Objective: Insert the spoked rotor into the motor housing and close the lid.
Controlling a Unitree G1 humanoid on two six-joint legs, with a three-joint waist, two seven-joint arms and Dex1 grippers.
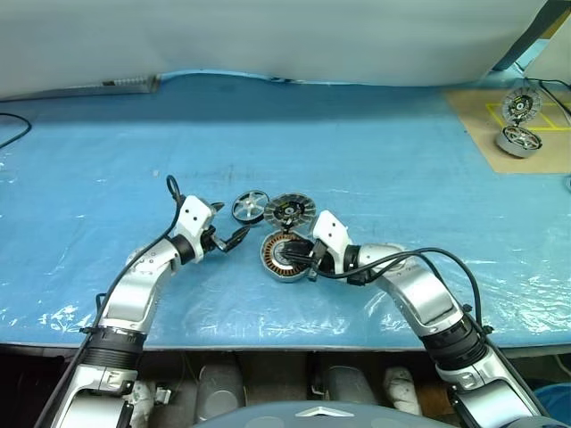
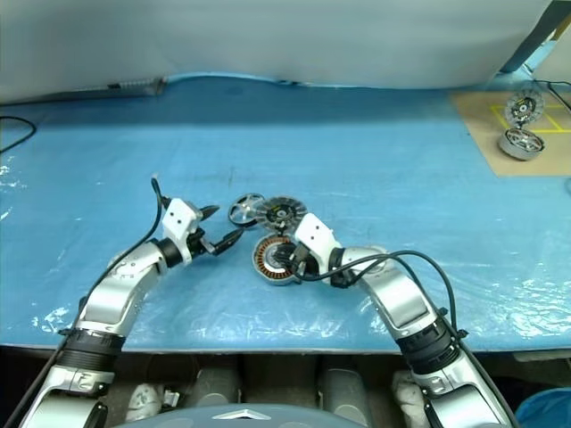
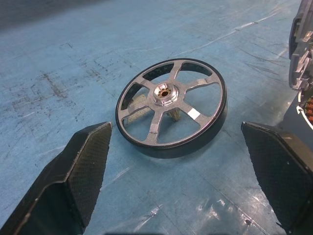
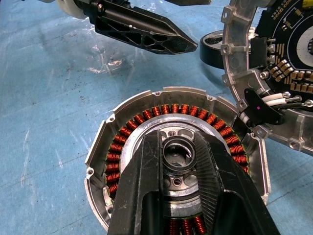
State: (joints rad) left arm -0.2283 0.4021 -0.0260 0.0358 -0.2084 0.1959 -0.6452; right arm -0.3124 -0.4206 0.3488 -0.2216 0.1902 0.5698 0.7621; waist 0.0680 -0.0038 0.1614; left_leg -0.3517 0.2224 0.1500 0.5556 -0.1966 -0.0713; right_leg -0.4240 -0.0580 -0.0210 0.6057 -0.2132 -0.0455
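The robot's right gripper should first let go of the small metal ring (image 4: pixel 179 157), close its fingers and press the ring down (image 4: pixel 179 145), because the ring sticks up above the motor housing's central part.
The spoked rotor (image 1: pixel 250 207) lies flat on the blue table cover, a silver wheel with a dark rim (image 3: pixel 171 107). My left gripper (image 1: pixel 230 221) is just short of it, open, with a finger (image 3: pixel 83 166) on each side and nothing between them. The motor housing (image 1: pixel 284 257) sits beside the rotor, its copper windings (image 4: pixel 146 115) showing. Its lid (image 1: pixel 290 212) stands swung open behind it, striped inner face (image 4: pixel 288 58) showing. My right gripper (image 4: pixel 178 142) reaches into the housing, its fingers parted over the silver central hub.
A second silver motor unit (image 1: pixel 520 141) and its open lid (image 1: pixel 521 105) rest on a brown board at the back right. A black cable (image 1: pixel 11 125) runs at the far left. The table's front edge (image 1: pixel 268 343) is close below my arms.
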